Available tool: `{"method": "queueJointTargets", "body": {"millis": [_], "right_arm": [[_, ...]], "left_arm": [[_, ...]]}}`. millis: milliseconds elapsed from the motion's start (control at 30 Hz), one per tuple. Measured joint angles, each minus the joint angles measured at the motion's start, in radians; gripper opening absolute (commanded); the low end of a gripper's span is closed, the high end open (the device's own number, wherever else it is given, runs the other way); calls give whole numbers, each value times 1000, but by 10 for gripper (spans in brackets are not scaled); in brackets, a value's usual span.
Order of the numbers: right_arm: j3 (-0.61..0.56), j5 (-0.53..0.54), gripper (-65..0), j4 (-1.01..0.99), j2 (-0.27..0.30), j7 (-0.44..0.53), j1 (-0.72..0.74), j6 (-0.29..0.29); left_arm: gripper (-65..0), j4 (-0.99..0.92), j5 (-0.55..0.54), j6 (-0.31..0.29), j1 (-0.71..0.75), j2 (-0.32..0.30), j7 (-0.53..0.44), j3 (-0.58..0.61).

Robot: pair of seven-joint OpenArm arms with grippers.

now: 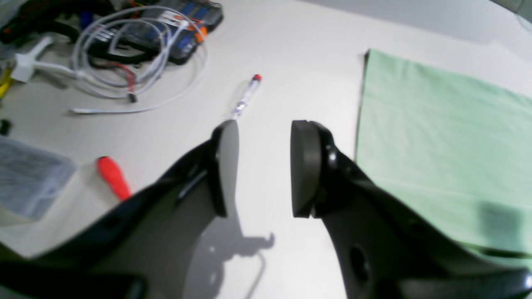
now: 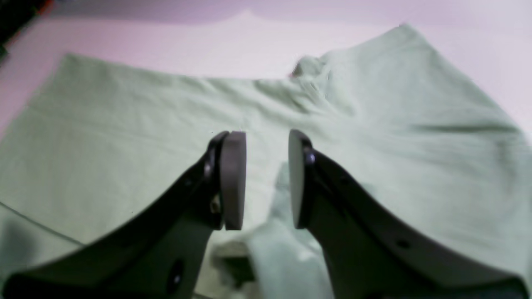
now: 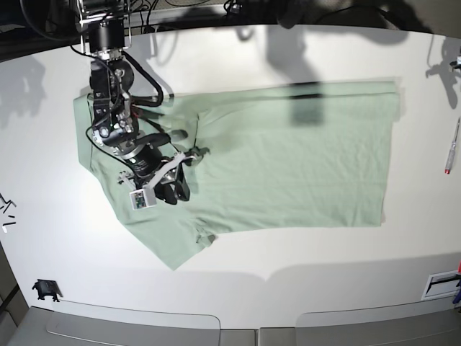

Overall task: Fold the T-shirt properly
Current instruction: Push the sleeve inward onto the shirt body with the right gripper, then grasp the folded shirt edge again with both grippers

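I expect the whole T-shirt [image 3: 288,162] to slide along when I pull and stay bunched beside the sleeve, because it lies flat with a small heap of cloth [image 3: 205,237] there.
The pale mint-green T-shirt [image 3: 288,166] lies spread flat on the white table [image 3: 238,58], neck end to the left and hem to the right. My right gripper [image 3: 184,171] hovers over the shirt's neck and shoulder area. In the right wrist view it [image 2: 266,178] is open and empty, with a raised wrinkle of cloth [image 2: 274,245] below the gap. My left gripper [image 1: 264,166] is open and empty over bare table, just left of the shirt's straight edge [image 1: 440,128]. The left gripper shows only as a sliver at the right edge of the base view.
A pen with a red cap [image 1: 247,97] lies ahead of the left gripper and shows in the base view at the right edge [image 3: 452,148]. A red-handled tool [image 1: 112,176], a plastic bag [image 1: 29,178], coiled white cables [image 1: 137,62] and a tool case [image 1: 183,25] lie beyond it.
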Motion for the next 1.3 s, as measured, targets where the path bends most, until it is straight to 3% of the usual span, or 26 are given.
{"method": "queueJointTargets", "body": {"millis": [233,367,467,633,767,867,1133,1300], "right_arm": [[95,-8,-490,0,-1,-23,0,-3],[205,93,-508,0,-2,-97,0,-5],[299,156,-548,0,-3,-155,0,-2],[414,288,-650,0,6,-250,-11,90],[422,365,-650,0,34,-294,-48,130],[422,376,-650,1,35,-309,-99,136],[422,366,-650,43,34,-256,-224,158],[421,256,-650,58,32,-228,-259,158]], "left_arm": [[-460,0,48,-14,0,0,-24,186],[-464,0,135,-15,-5,0,-75,303],[-502,0,193,-15,-38,0,-72,373],[-541,-26,244,-16,-105,0,-79,449],[-591,-134,248,-15,-117,0,-82,470],[-650,-226,235,-11,-150,1,-80,469],[-650,-263,216,-12,-180,0,-79,537],[-650,-289,312,-19,-207,0,-85,614]]}}
